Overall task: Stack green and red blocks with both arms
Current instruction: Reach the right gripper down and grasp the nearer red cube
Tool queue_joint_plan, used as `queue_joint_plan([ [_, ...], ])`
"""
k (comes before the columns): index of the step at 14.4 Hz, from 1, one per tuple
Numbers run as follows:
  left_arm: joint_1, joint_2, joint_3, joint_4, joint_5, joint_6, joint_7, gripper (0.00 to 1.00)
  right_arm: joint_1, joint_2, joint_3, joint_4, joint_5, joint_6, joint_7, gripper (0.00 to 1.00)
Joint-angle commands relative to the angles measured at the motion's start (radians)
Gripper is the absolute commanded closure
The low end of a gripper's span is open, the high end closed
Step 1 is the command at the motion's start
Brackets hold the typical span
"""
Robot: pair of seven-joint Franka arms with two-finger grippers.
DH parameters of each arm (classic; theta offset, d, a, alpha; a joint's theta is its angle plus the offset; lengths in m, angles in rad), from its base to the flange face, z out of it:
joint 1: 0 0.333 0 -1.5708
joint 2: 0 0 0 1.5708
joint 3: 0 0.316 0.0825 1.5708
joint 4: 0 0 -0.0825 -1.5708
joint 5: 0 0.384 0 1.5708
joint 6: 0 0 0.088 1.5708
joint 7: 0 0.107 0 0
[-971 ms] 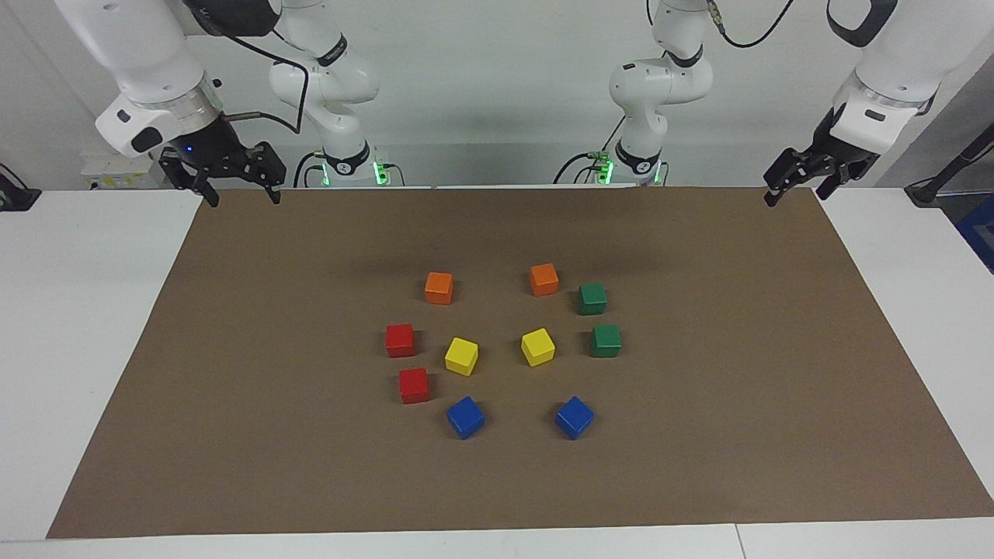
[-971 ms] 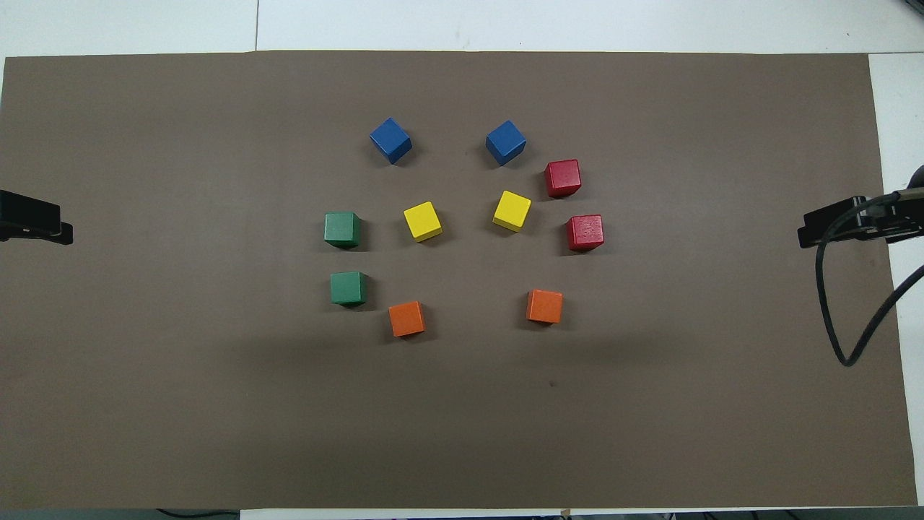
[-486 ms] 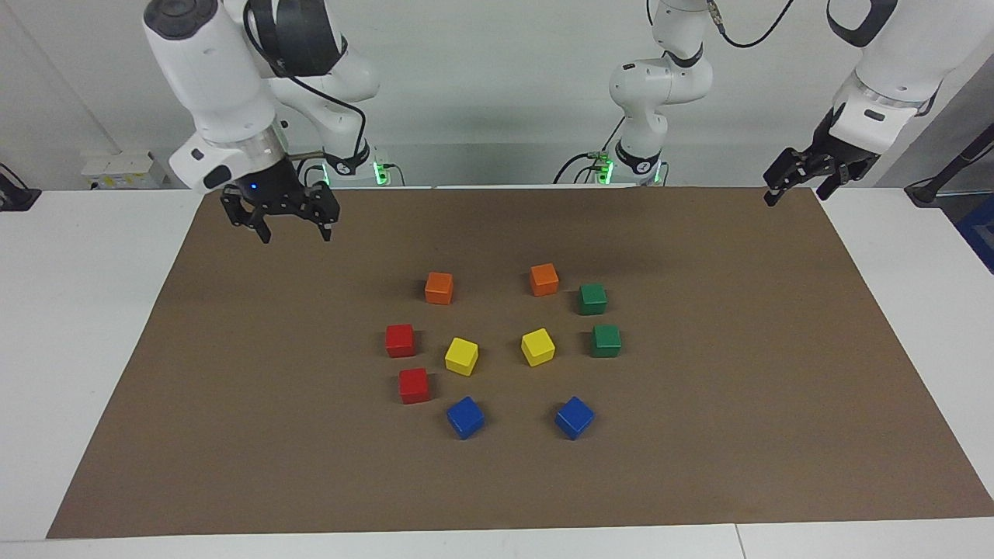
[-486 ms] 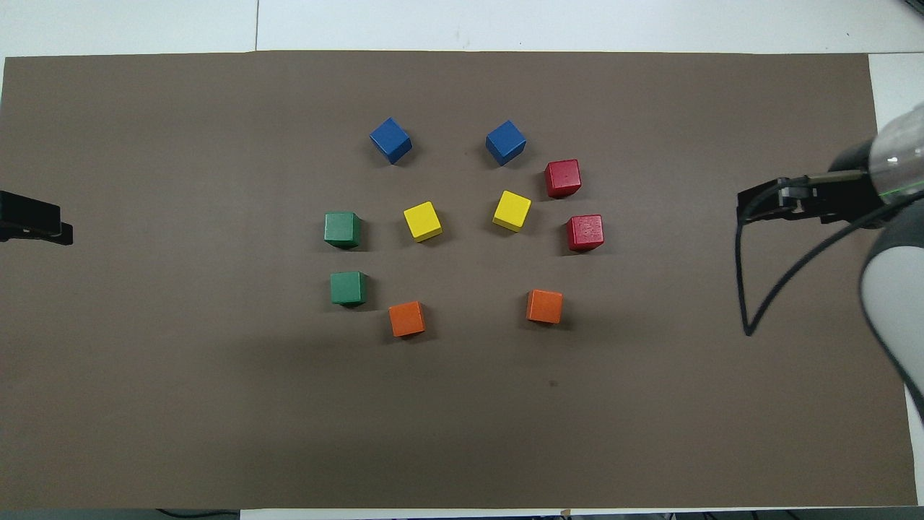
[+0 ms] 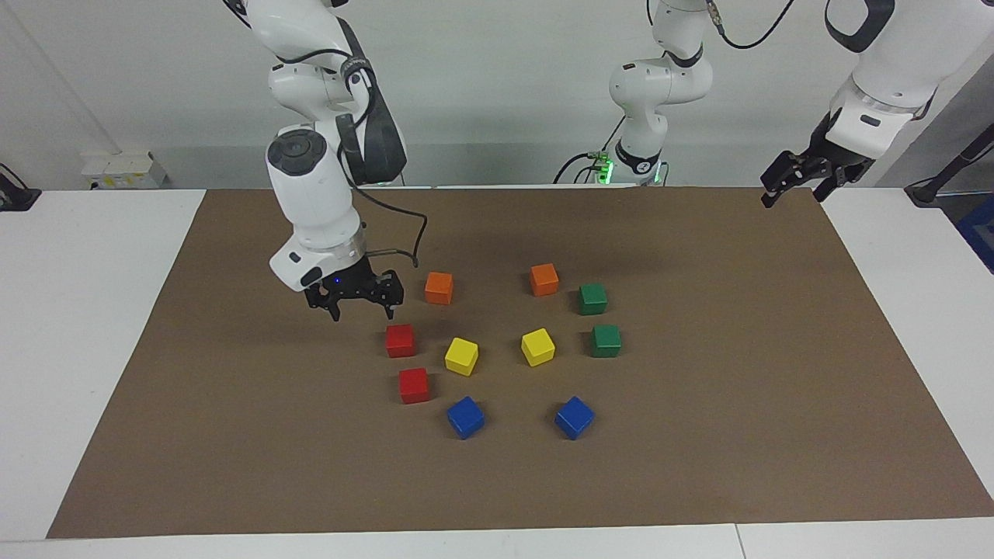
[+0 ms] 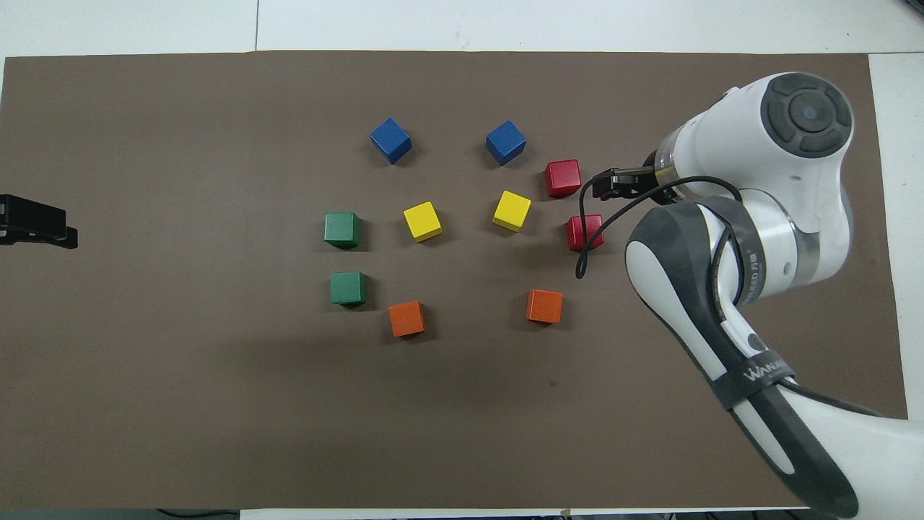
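I should keep moving my right gripper to the red block nearer the orange cubes (image 5: 401, 341) until its fingers straddle it, since it has clear mat (image 5: 429, 345) toward the yellow cube.
Two red blocks (image 5: 400, 340) (image 5: 414, 385) lie on the brown mat toward the right arm's end, also in the overhead view (image 6: 583, 232) (image 6: 563, 178). Two green blocks (image 5: 592, 298) (image 5: 606, 340) lie toward the left arm's end, also in the overhead view (image 6: 348, 287) (image 6: 342, 229). All four lie apart, none stacked. My right gripper (image 5: 362, 313) (image 6: 612, 185) is open and empty, low over the mat just beside the red blocks. My left gripper (image 5: 792, 194) (image 6: 35, 224) is open and empty, and waits raised over the mat's corner at its own end.
Two orange cubes (image 5: 439, 287) (image 5: 543, 279), two yellow cubes (image 5: 461, 356) (image 5: 537, 346) and two blue cubes (image 5: 465, 417) (image 5: 574, 417) share the ring with the task blocks. The brown mat (image 5: 699, 466) covers the white table. The right arm's cable hangs over one red block in the overhead view.
The right arm has swung from the mat's corner in toward the red blocks and come lower. The left arm has barely moved. No block has moved.
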Motion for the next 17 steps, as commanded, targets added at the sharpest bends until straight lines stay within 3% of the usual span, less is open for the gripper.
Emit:
queue_joint_plan([
  [1, 0.003, -0.023, -0.008, -0.033, 0.016, 0.009, 0.023, 0.0, 0.019, 0.014, -0.001, -0.015, 0.002, 0.051, 0.011, 0.0],
  [3, -0.017, -0.034, -0.008, -0.056, 0.017, 0.019, 0.02, 0.0, 0.023, 0.031, -0.001, -0.026, 0.002, 0.082, 0.028, 0.0],
  [6, -0.051, -0.068, -0.009, -0.146, 0.016, 0.132, 0.012, 0.0, 0.049, 0.05, -0.001, -0.027, 0.002, 0.087, 0.056, 0.0],
  [8, -0.116, -0.077, -0.008, -0.184, 0.014, 0.177, -0.009, 0.0, 0.049, 0.065, -0.001, -0.027, 0.001, 0.088, 0.059, 0.0],
  [14, -0.193, -0.07, -0.009, -0.317, 0.008, 0.294, -0.017, 0.0, 0.05, 0.107, 0.0, -0.027, 0.002, 0.088, 0.085, 0.0],
  [17, -0.239, -0.018, -0.009, -0.342, -0.026, 0.358, -0.046, 0.0, 0.065, 0.127, 0.0, -0.038, 0.002, 0.12, 0.102, 0.0],
])
